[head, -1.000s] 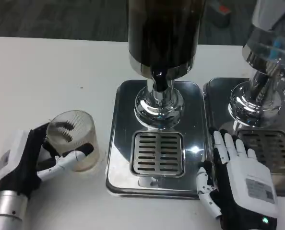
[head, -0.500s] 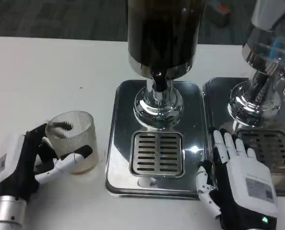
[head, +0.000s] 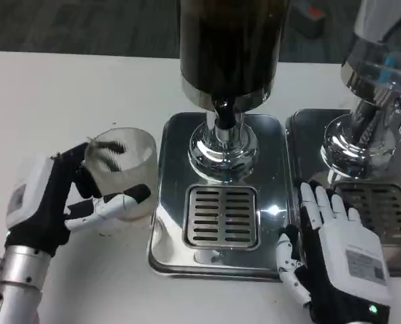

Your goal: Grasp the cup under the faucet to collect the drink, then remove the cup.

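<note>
The dispenser (head: 231, 50) looks dark on the inside. So I expect the cup (head: 123, 173) to have dark brown drink in it when my right gripper takes it off the grate.
My left hand (head: 55, 199) grips a clear ribbed cup (head: 123, 169), lifted a little off the white table just left of the steel drip tray (head: 170, 202). The cup tilts slightly and looks empty. The dark drink dispenser (head: 229, 47) stands over the tray with its faucet (head: 223, 115) above the slotted grate (head: 222, 216). My right hand (head: 332, 250) rests flat with fingers spread over the front left part of the second tray, holding nothing.
A second dispenser with a chrome base (head: 366, 138) and its own drip tray (head: 383, 209) stands at the right. Bare white table (head: 59, 101) stretches to the left and behind the cup.
My left hand has carried the cup up and to the right, closer to the drip tray. The right hand has stayed put.
</note>
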